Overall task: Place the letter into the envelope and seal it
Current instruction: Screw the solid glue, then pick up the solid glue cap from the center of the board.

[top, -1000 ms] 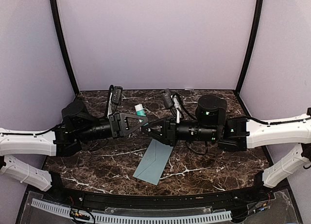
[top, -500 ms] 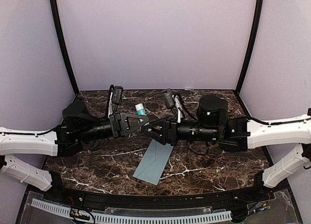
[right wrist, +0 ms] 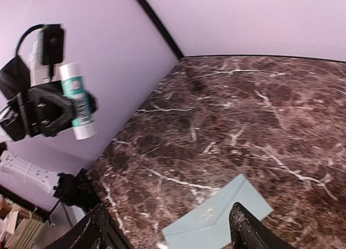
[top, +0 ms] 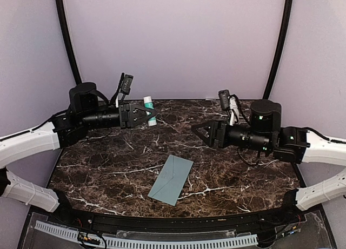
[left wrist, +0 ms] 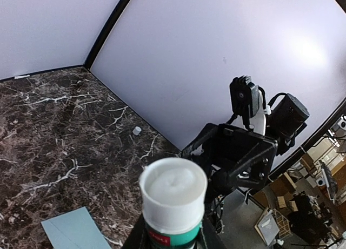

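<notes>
The cap lies alone on the marble [left wrist: 137, 130]. My right gripper should keep moving toward the small white cap until its open fingers are on both sides of it.
The pale teal envelope [top: 171, 179] lies flat on the marble table [top: 108, 168] near the front, its flap folded down [right wrist: 221, 216]. The letter is out of view. My left gripper [top: 145, 115] is shut on a white and green glue stick [top: 148, 109], held high at the back left. The stick is uncapped, with white glue showing at its top [left wrist: 173, 184]. My right gripper [top: 199, 128] hangs open and empty at the right, above the table and apart from both the stick and the envelope. Its dark fingertips [right wrist: 243, 227] frame the envelope from above.
A small white cap-like piece [left wrist: 137, 130] lies on the marble near the right wall. Black frame posts [top: 67, 44] rise at both back corners. The right arm's body [top: 259, 135] stretches over the table's right side.
The two grippers, close together over the table's middle before, have drawn apart. The left one lifted the glue stick back and left; the right one opened and pulled away to the right.
</notes>
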{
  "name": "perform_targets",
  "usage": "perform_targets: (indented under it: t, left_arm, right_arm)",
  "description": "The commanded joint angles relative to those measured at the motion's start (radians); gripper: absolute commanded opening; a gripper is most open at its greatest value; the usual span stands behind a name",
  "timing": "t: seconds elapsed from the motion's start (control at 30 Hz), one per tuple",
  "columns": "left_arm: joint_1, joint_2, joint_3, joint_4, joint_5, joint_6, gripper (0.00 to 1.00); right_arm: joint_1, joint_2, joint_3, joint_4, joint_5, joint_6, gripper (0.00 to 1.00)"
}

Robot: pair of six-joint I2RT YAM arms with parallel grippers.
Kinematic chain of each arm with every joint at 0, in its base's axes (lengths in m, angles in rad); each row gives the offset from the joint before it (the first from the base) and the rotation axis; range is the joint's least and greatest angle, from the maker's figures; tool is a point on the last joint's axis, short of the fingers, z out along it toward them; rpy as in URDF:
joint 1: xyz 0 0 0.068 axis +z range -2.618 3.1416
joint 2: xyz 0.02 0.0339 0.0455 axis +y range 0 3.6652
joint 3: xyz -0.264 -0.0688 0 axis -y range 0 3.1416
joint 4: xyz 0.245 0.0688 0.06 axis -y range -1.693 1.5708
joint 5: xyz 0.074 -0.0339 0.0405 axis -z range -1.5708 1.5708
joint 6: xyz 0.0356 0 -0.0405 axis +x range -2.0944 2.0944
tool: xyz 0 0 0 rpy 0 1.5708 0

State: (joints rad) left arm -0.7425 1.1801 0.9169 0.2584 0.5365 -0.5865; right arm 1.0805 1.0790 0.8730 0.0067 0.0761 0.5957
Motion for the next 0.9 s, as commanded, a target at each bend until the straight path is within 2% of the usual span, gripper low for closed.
perform_targets:
  t: [0.0,0.13,0.2,0.4,0.67,0.87]
  left_arm:
    - [0.059,0.055,0.095,-0.245,0.142,0.274,0.0]
    - [0.081,0.114,0.133,-0.295,0.166,0.417,0.0]
    - [0.081,0.12,0.135,-0.293,0.167,0.482,0.0]
    - [0.081,0.1,0.067,-0.282,0.148,0.544,0.0]
    - [0.081,0.083,0.047,-0.267,0.154,0.521,0.0]
    - [0.081,0.063,0.036,-0.261,0.159,0.51,0.0]
  right_arm:
    - [-0.157,-0.052,-0.037,-0.283,0.156,0.046,0.73]
    - [-0.37,-0.053,-0.056,-0.408,0.152,0.023,0.73]
    - [-0.518,-0.029,-0.066,-0.447,0.122,-0.012,0.73]
    - [-0.835,0.107,-0.065,-0.511,0.047,-0.146,0.7]
    - [-1.056,0.301,-0.008,-0.504,0.1,-0.259,0.67]
    - [-1.114,0.403,0.043,-0.469,0.084,-0.264,0.64]
